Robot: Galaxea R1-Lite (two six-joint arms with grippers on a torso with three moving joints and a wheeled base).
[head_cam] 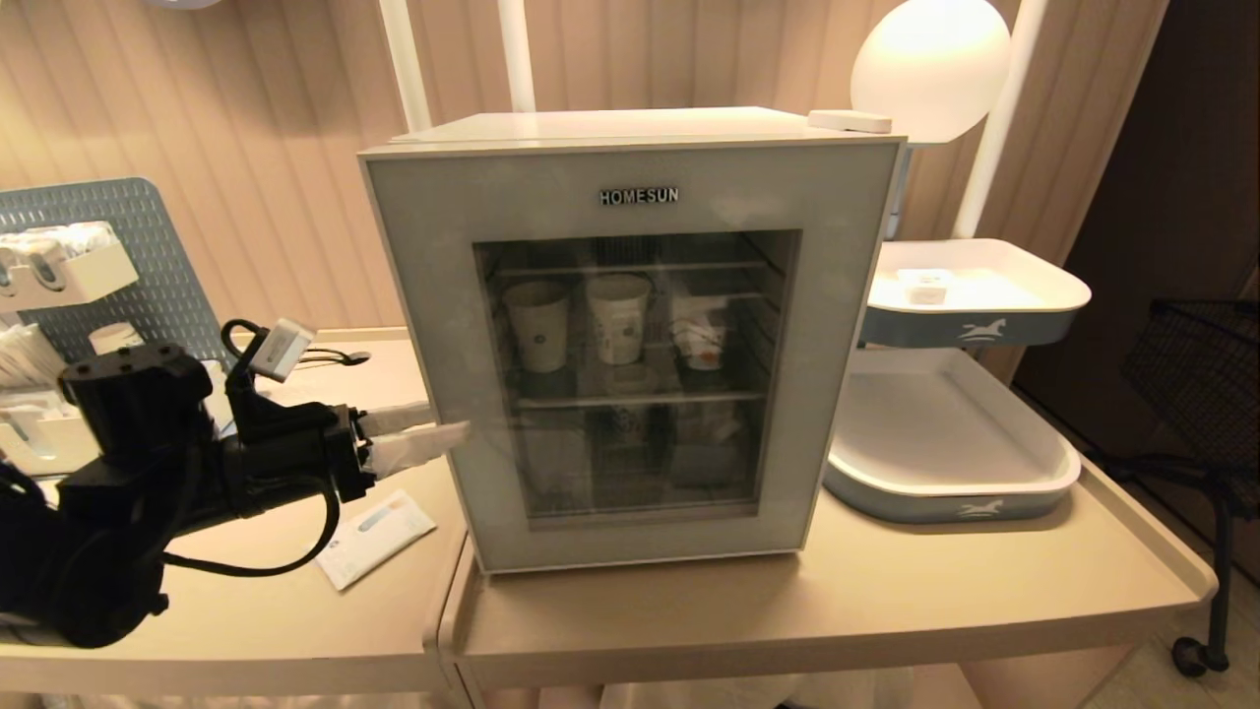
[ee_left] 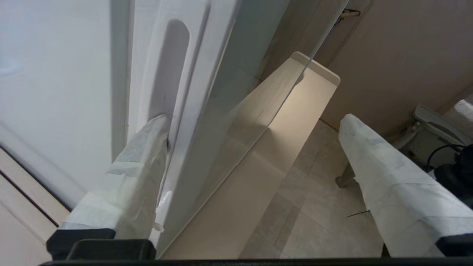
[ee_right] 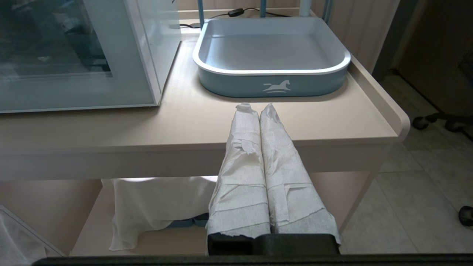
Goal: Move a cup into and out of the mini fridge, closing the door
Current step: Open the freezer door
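One finger of my left gripper is inside the recessed handle point(ee_left: 171, 73), so that gripper should keep pulling the glass door point(head_cam: 638, 378) until the door is ajar from the fridge.
The white mini fridge point(head_cam: 630, 128) stands mid-table, and its grey-blue glass door point(head_cam: 433, 295) looks shut. Through the glass, the small cup point(head_cam: 701, 343) sits on the upper wire shelf to the right of two taller paper cups point(head_cam: 581, 320). My left gripper point(head_cam: 433, 431) is open at the door's left edge. In the left wrist view one of its fingers point(ee_left: 155, 140) rests in the recessed handle on the door's point(ee_left: 221, 122) side, and the other finger hangs free in front of the glass. My right gripper point(ee_right: 255, 107) is shut and empty, parked low before the table's front edge.
Two blue-and-white trays point(head_cam: 950, 492) point(head_cam: 975, 325) stand right of the fridge. A flat packet point(head_cam: 374, 537) lies on the left table under my arm, with a pegboard organiser point(head_cam: 98, 256) behind. A black wire cart point(head_cam: 1201, 364) stands far right. White cloth point(ee_right: 155, 207) lies on the lower shelf.
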